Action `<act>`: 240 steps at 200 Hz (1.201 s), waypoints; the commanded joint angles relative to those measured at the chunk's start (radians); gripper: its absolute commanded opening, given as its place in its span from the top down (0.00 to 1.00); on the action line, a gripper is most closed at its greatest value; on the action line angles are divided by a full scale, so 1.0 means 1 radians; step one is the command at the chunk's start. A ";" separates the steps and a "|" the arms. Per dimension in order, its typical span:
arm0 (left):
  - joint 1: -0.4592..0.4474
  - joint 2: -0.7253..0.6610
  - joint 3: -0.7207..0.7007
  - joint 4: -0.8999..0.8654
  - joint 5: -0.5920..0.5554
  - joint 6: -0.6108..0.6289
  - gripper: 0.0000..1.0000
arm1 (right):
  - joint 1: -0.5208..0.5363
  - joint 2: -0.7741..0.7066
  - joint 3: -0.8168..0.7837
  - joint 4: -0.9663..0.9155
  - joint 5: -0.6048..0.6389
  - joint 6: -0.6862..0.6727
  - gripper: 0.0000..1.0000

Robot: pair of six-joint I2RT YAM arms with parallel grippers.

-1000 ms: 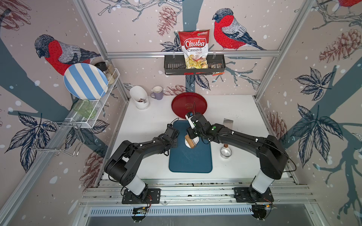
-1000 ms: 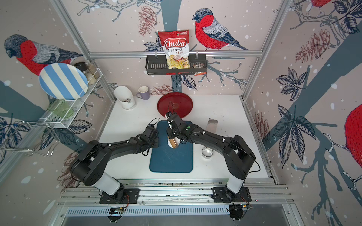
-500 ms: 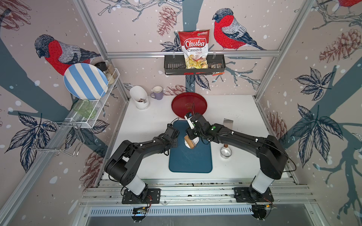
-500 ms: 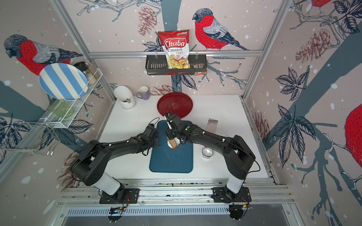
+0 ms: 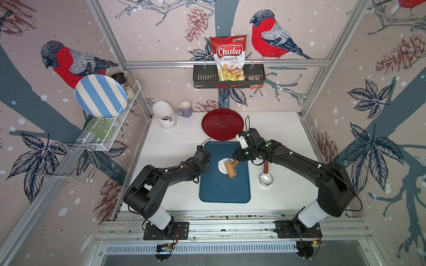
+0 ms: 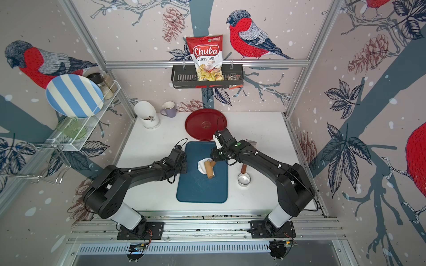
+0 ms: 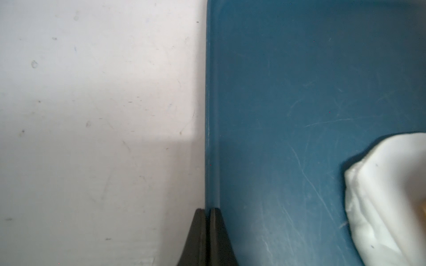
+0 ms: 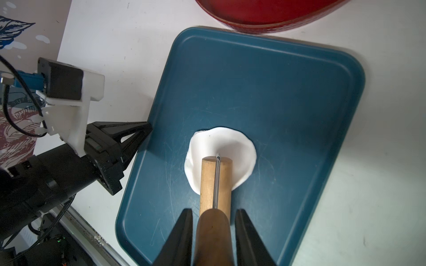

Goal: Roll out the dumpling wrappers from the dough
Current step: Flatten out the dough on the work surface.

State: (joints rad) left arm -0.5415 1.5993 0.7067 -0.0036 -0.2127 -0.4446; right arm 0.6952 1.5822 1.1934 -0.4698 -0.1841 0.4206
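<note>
I should back the roller off the dough with my right gripper, because the dough's edge (image 7: 358,197) curls up beside the roller. I should then lay the roller over that edge (image 5: 220,167).
The dough (image 8: 221,142) is a flattened white patch with an uneven edge on the blue board (image 8: 276,80), seen in both top views (image 5: 221,166) (image 6: 201,167). A wooden roller (image 8: 215,182) lies across its right part (image 5: 230,170) (image 6: 209,171). My right gripper (image 8: 213,210) is shut on the roller's wooden handle, one finger on each side (image 5: 237,159). My left gripper (image 7: 207,210) is shut on the board's left rim (image 5: 205,169) (image 8: 147,126). The dough's edge (image 7: 387,184) shows in the left wrist view. The dumpling wrappers are out of view.
A steel ring with a wooden handle (image 5: 265,179) stands on the white table right of the board. A red plate (image 5: 222,124) lies just behind the board. A white utensil holder (image 5: 164,115) and a purple mug (image 5: 185,109) stand at the back left.
My right arm has drawn back to the right, and the roller has rolled rightward and a little forward over the dough. The left arm has stayed in place.
</note>
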 commanded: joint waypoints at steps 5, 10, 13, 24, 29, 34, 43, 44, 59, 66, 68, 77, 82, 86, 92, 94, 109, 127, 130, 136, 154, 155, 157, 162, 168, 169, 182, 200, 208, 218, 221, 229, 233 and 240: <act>0.004 0.001 -0.008 -0.014 -0.031 -0.002 1.00 | -0.035 -0.050 -0.013 0.018 -0.050 0.054 1.00; 0.004 0.001 -0.008 -0.013 -0.031 0.000 1.00 | -0.046 -0.059 -0.019 0.031 -0.053 0.062 1.00; 0.003 0.002 -0.009 -0.014 -0.032 0.001 1.00 | -0.050 -0.062 -0.020 0.036 -0.055 0.067 1.00; 0.004 0.002 -0.010 -0.010 -0.024 0.010 1.00 | -0.074 -0.087 -0.032 0.064 -0.064 0.084 1.00; 0.003 0.002 -0.011 -0.008 -0.021 0.012 1.00 | -0.085 -0.096 -0.036 0.076 -0.068 0.094 1.00; 0.003 0.002 -0.010 -0.008 -0.019 0.012 1.00 | -0.092 -0.103 -0.038 0.086 -0.069 0.101 1.00; 0.003 0.004 -0.010 -0.007 -0.018 0.014 1.00 | -0.100 -0.112 -0.041 0.101 -0.067 0.112 1.00; 0.004 0.003 -0.011 -0.007 -0.017 0.013 1.00 | -0.100 -0.113 -0.041 0.103 -0.066 0.113 1.00; 0.004 0.004 -0.011 -0.007 -0.015 0.013 1.00 | -0.100 -0.118 -0.041 0.126 -0.055 0.128 1.00; 0.003 0.004 -0.011 -0.006 -0.014 0.012 1.00 | -0.099 -0.114 -0.041 0.138 -0.055 0.136 1.00; 0.003 0.003 -0.013 -0.006 -0.014 0.011 1.00 | -0.099 -0.115 -0.041 0.142 -0.055 0.139 1.00; 0.002 0.001 -0.013 -0.005 -0.014 0.011 1.00 | -0.098 -0.106 -0.041 0.155 -0.056 0.157 1.00; 0.003 0.001 -0.013 -0.005 -0.014 0.010 1.00 | -0.097 -0.101 -0.041 0.162 -0.060 0.165 1.00; 0.003 0.001 -0.014 -0.005 -0.016 0.009 1.00 | -0.097 -0.094 -0.040 0.168 -0.064 0.173 1.00; 0.002 0.000 -0.015 -0.005 -0.016 0.010 1.00 | -0.096 -0.085 -0.039 0.174 -0.068 0.183 1.00; 0.003 0.000 -0.016 -0.005 -0.017 0.009 1.00 | -0.096 -0.082 -0.039 0.175 -0.069 0.187 1.00; 0.003 0.000 -0.017 -0.005 -0.019 0.007 1.00 | -0.091 -0.054 -0.035 0.182 -0.069 0.206 1.00; 0.004 0.001 -0.017 -0.003 -0.014 0.008 1.00 | -0.086 -0.026 -0.034 0.183 -0.066 0.221 1.00; 0.004 0.002 -0.017 -0.004 -0.014 0.006 1.00 | -0.086 -0.023 -0.034 0.183 -0.066 0.221 1.00; 0.002 0.001 -0.018 -0.004 -0.014 0.007 1.00 | -0.086 -0.014 -0.034 0.180 -0.066 0.225 1.00; 0.002 0.000 -0.018 -0.001 -0.014 0.006 1.00 | -0.086 0.002 -0.043 0.180 -0.056 0.228 1.00; 0.002 -0.001 -0.019 -0.001 -0.015 0.006 1.00 | -0.086 0.002 -0.044 0.180 -0.056 0.228 1.00; 0.004 0.000 -0.020 -0.001 -0.016 0.007 1.00 | -0.086 0.004 -0.046 0.180 -0.055 0.228 1.00; 0.002 0.001 -0.020 -0.001 -0.016 0.007 1.00 | -0.088 0.006 -0.050 0.181 -0.052 0.228 1.00; 0.003 0.001 -0.020 -0.001 -0.016 0.007 1.00 | -0.088 0.009 -0.058 0.183 -0.046 0.227 1.00; 0.003 0.001 -0.020 -0.001 -0.016 0.006 1.00 | -0.088 0.009 -0.059 0.183 -0.045 0.228 1.00; 0.002 -0.001 -0.020 -0.001 -0.016 0.007 1.00 | -0.094 0.013 -0.073 0.180 -0.036 0.229 1.00; 0.003 0.000 -0.022 -0.001 -0.019 0.006 1.00 | -0.107 0.011 -0.094 0.169 -0.018 0.226 1.00; 0.003 0.000 -0.021 -0.001 -0.020 0.006 1.00 | -0.113 0.010 -0.106 0.165 -0.009 0.224 1.00; 0.003 -0.001 -0.022 -0.003 -0.020 0.006 1.00 | -0.121 0.004 -0.118 0.154 0.007 0.217 1.00; 0.003 -0.001 -0.022 -0.003 -0.021 0.007 1.00 | -0.121 0.001 -0.121 0.151 0.014 0.216 1.00; 0.002 -0.002 -0.021 -0.004 -0.020 0.006 1.00 | -0.126 -0.004 -0.130 0.138 0.027 0.209 1.00; 0.002 -0.002 -0.021 -0.003 -0.021 0.006 1.00 | -0.128 -0.009 -0.134 0.134 0.032 0.205 1.00; 0.002 -0.003 -0.022 -0.004 -0.021 0.006 1.00 | -0.134 -0.016 -0.143 0.128 0.038 0.200 1.00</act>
State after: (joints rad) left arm -0.5411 1.5967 0.6895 0.0288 -0.2119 -0.4374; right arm 0.5751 1.5810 1.0744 -0.2859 -0.2390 0.6506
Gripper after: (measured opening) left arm 0.056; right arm 0.304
